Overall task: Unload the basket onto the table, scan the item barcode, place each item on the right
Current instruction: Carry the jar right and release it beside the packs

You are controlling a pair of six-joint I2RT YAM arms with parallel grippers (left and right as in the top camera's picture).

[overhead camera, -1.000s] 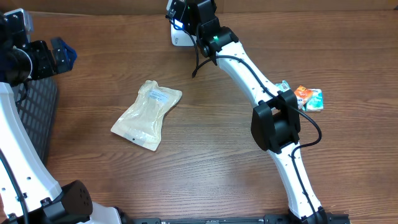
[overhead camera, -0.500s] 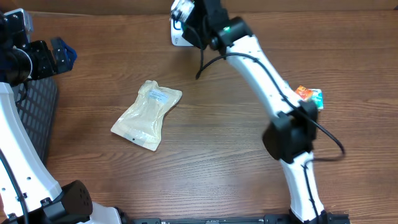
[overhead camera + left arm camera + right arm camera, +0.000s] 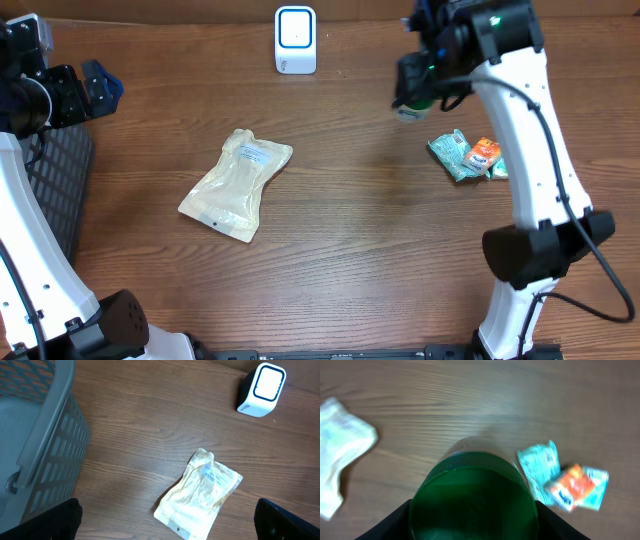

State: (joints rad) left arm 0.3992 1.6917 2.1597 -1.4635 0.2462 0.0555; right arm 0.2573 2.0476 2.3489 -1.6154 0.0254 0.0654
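The green container (image 3: 412, 112) is lid up and there is clear wood (image 3: 467, 117) behind the snack packets, so the robot's right gripper should keep going there and let go once the container stands.
My right gripper (image 3: 418, 88) is shut on a green round container (image 3: 410, 108), held above the table to the right of the white scanner (image 3: 295, 40). In the right wrist view the green container (image 3: 474, 495) fills the lower middle, with my right gripper (image 3: 474, 527) clamped against both its sides. No barcode shows on it. The scanner (image 3: 262, 389) stands upright at the table's far edge. My left gripper (image 3: 92, 85) stays at the far left, open and empty; in its own view the left gripper (image 3: 170, 527) spans wide above the table.
A cream pouch (image 3: 237, 183) lies flat left of centre, pouch (image 3: 200, 492) also below the left wrist. Teal and orange snack packets (image 3: 472, 156) lie just right of the green container. A grey mesh basket (image 3: 45, 450) stands at the left edge.
My right arm has swung away from the scanner toward the right, carrying the green container to a spot beside the snack packets. The left arm has not moved.
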